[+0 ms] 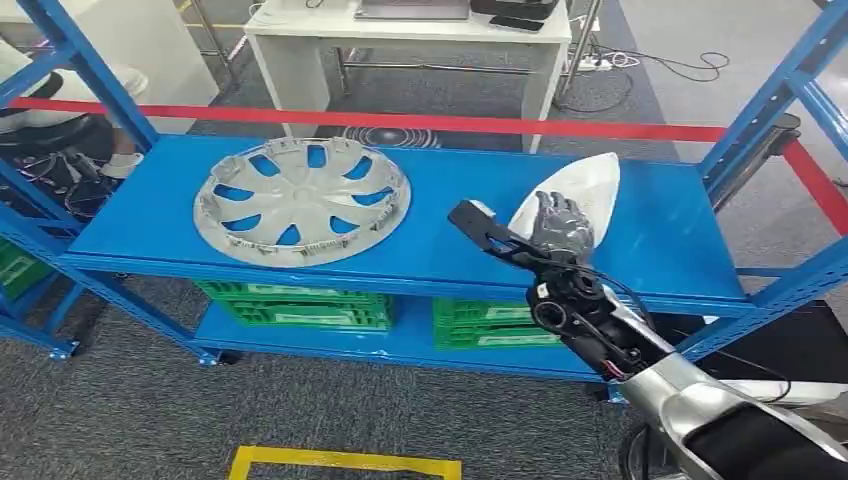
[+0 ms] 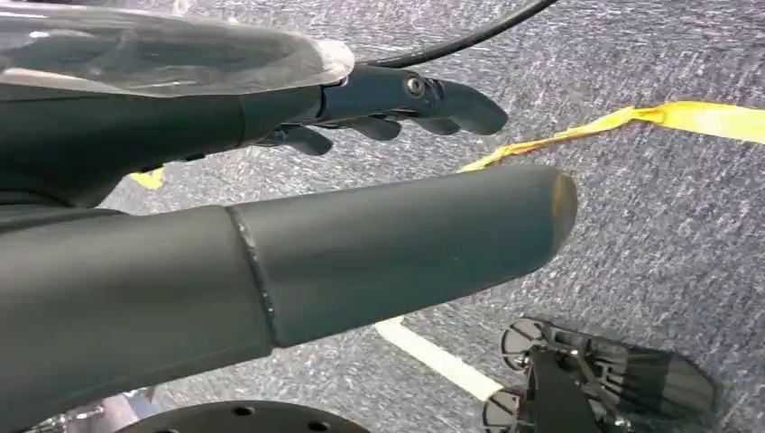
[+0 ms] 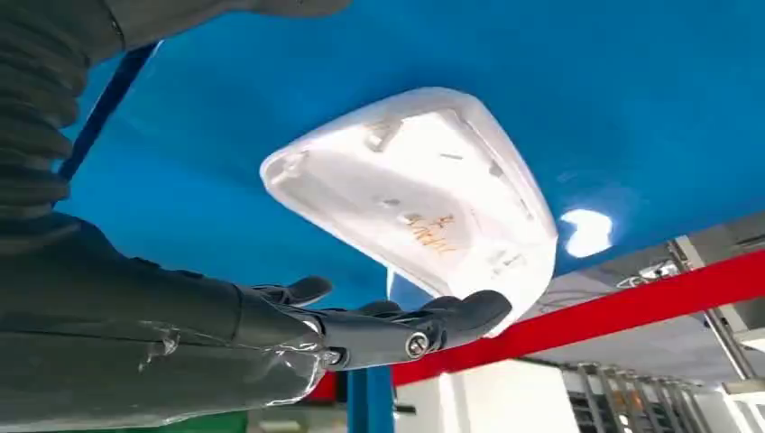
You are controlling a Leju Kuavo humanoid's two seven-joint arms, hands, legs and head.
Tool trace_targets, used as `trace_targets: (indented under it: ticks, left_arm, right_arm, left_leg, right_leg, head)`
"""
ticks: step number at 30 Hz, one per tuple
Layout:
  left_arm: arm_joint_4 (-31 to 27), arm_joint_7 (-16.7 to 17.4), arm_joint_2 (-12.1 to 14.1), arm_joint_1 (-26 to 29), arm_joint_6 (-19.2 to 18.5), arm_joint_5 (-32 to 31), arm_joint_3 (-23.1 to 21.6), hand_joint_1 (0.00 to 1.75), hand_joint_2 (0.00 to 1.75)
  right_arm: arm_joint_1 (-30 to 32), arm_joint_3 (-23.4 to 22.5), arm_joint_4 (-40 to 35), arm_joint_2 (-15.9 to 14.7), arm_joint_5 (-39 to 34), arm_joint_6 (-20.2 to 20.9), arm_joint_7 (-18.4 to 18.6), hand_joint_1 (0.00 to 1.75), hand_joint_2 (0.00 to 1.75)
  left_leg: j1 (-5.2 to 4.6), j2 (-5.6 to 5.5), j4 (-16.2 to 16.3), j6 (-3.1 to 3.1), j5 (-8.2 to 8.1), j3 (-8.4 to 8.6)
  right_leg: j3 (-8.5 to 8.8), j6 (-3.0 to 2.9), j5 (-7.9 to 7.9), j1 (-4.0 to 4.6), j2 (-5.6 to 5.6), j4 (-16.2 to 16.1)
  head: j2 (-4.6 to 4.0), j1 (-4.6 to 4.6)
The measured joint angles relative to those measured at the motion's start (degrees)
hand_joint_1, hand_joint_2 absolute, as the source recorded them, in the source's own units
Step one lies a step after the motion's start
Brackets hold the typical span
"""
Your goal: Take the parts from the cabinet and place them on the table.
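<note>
My gripper will make the white part (image 1: 592, 190) swivel on the shelf when it pulls the part's rim, because the part lies on its rounded back, hollow side up (image 3: 401, 203).
A white shell-shaped part (image 1: 585, 185) lies on the right half of the blue shelf (image 1: 420, 250). My right hand (image 1: 558, 228) reaches over the shelf's front edge, its fingers spread against the near side of the part without gripping it. In the right wrist view the white part (image 3: 424, 194) lies just beyond the outstretched fingers (image 3: 424, 329) of my right hand (image 3: 361, 325). A silver wheel cover (image 1: 302, 200) lies flat on the shelf's left half. My left hand (image 2: 207, 122) hangs over grey carpet, fingers apart, holding nothing.
Blue uprights (image 1: 770, 100) frame the shelf on both sides. A red bar (image 1: 400, 122) runs behind it. Green crates (image 1: 300, 305) stand on the lower shelf. A white table (image 1: 400, 45) stands beyond. Yellow tape (image 1: 340, 462) marks the carpet in front.
</note>
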Motion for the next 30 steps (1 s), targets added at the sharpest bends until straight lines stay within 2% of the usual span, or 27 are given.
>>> trace_targets:
  ticks: [4,7,30]
  left_arm:
    - [0.00,0.00,0.07,-0.01,-0.02,0.24,-0.13,0.00,0.00]
    - [0.00,0.00,0.09,-0.01,-0.07,0.33,-0.50,0.00,0.00]
    - [0.00,-0.02,0.39,-0.06,-0.13,0.68,-2.62,0.00,0.00]
  right_arm:
    - [-0.17,0.15,0.70,-0.44,-3.08,-3.75,-2.40,0.00,1.75]
    - [-0.42,0.42,1.42,-0.81,-5.18,-5.07,-3.91,0.00,1.75]
    - [-4.04,1.84,10.30,-2.91,-10.51,-3.69,-8.15,0.00,1.75]
  left_leg:
    - [0.00,0.00,0.00,-0.01,-0.01,0.00]
    - [0.00,0.00,0.00,-0.01,-0.01,0.00]
    - [0.00,0.00,0.00,-0.01,-0.02,-0.01]
  right_leg:
    - [0.00,-0.01,-0.01,0.00,0.00,0.00]
    - [0.00,-0.01,-0.01,0.00,0.00,0.00]
    - [0.00,-0.01,-0.01,0.00,0.00,0.00]
  head:
    - [0.00,0.00]
    - [0.00,0.00]
    - [0.00,-0.02]
